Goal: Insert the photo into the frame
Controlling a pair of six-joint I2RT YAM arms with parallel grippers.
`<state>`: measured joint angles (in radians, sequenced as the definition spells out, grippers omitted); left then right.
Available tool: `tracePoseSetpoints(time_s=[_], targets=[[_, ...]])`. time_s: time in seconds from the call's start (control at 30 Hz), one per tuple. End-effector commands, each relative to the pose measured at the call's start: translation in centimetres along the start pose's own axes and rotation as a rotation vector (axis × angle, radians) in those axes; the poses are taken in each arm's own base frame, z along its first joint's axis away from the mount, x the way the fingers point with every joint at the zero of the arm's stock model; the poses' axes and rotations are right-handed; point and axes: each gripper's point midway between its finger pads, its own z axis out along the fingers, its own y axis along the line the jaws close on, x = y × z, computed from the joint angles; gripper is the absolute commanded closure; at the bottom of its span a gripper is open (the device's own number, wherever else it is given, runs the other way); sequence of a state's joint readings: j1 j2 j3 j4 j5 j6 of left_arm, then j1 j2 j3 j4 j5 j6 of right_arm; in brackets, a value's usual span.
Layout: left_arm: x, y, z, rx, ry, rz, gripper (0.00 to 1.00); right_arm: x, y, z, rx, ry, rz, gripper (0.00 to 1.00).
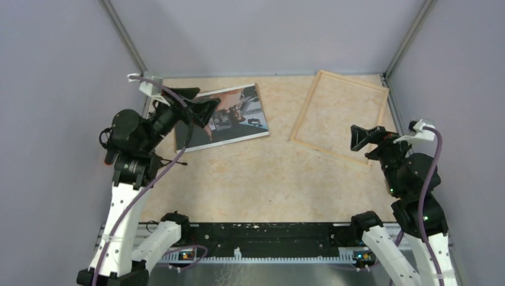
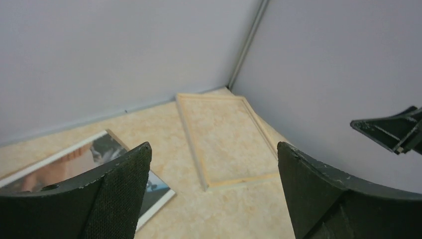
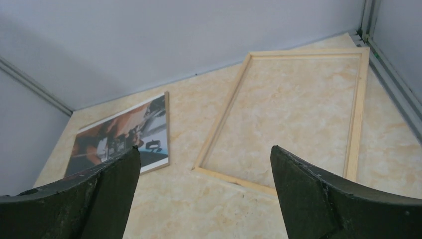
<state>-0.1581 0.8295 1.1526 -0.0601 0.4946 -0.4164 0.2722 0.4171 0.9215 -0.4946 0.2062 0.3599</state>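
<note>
I can see the photo's near corner facing the frame lying free, so my right gripper continues across the open table to that corner and closes there.
The photo lies picture side up at the back left of the table. It also shows in the left wrist view and the right wrist view. The frame, thin pale wooden strips with nothing inside, lies flat at the back right, apart from the photo. It shows too in the left wrist view and the right wrist view. My left gripper is open and empty, raised over the photo's left part. My right gripper is open and empty, raised over the frame's near right corner.
Grey walls close in the beige table at the back and both sides, with metal posts in the back corners. A black rail runs along the near edge between the arm bases. The right gripper shows at the right edge of the left wrist view.
</note>
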Motion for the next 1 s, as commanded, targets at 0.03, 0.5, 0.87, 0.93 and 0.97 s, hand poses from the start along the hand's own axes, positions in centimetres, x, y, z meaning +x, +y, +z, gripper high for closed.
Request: tracePoseSetpoints(time_s=[0.03, 0.5, 0.87, 0.93, 0.97], targets=[[6.6, -0.5, 2.1, 0.086, 0.203, -0.030, 0.02, 2.4, -1.0, 2.1, 0.075, 0.057, 0.050, 0.01], [15.8, 4.4, 1.5, -0.119, 0.435, 0.023, 0.02, 15.8, 4.2, 8.4, -0.137, 0.502, 0.275, 0.01], [20.9, 5.7, -0.8, -0.191, 0.482, 0.105, 0.02, 23.4, 11.4, 13.9, -0.325, 0.622, 0.468, 0.02], [21.5, 5.5, -0.9, -0.184, 0.487, 0.098, 0.02, 24.7, 12.2, 15.0, -0.324, 0.631, 0.514, 0.03], [21.6, 5.1, -0.9, -0.171, 0.488, 0.085, 0.02, 25.8, 12.3, 15.5, -0.313, 0.645, 0.535, 0.05]])
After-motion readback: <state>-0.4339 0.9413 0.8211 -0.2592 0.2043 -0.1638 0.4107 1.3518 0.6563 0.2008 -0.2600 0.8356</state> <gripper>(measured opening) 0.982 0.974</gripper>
